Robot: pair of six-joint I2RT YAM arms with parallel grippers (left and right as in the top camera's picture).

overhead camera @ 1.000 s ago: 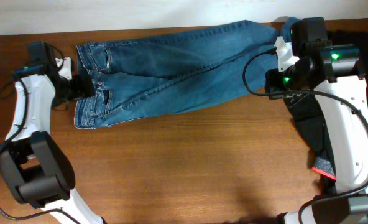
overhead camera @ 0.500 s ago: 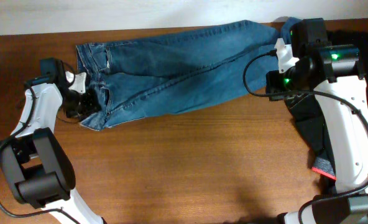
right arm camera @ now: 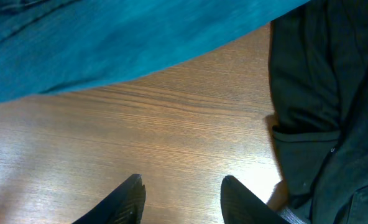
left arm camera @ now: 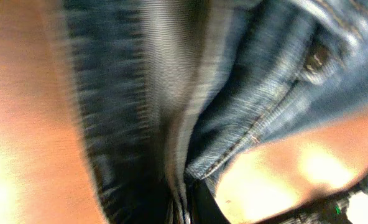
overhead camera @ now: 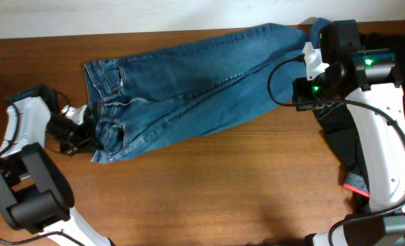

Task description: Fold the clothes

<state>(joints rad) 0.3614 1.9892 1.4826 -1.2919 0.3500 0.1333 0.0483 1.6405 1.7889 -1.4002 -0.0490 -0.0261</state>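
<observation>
The jeans are wrinkled around the pockets (overhead camera: 116, 116) below the waistband, so next my left gripper pulls the near waistband corner (overhead camera: 98, 156) away from the legs to make the jeans straight.
The clothes are blue denim jeans (overhead camera: 196, 82) lying flat across the back of the table, waistband at the left and legs running to the upper right. My left gripper (overhead camera: 87, 134) is shut on the near corner of the waistband. In the left wrist view a blurred fold of denim (left arm camera: 265, 81) runs down into the shut left gripper (left arm camera: 187, 210). My right gripper (right arm camera: 183, 200) stands open over bare wood, just below the jeans' leg edge (right arm camera: 109, 50), with nothing between its fingers. From overhead it sits under the right wrist (overhead camera: 306, 92).
A dark garment (overhead camera: 339, 140) lies at the right edge under the right arm and shows close to the right finger (right arm camera: 321, 93). A red-edged item (overhead camera: 356, 183) lies further front. Brown wooden table (overhead camera: 223, 184) extends toward the front; a white wall borders the back.
The left gripper closed on the waistband corner and moved toward the front-left, dragging that end of the jeans with it. The right arm has stayed still.
</observation>
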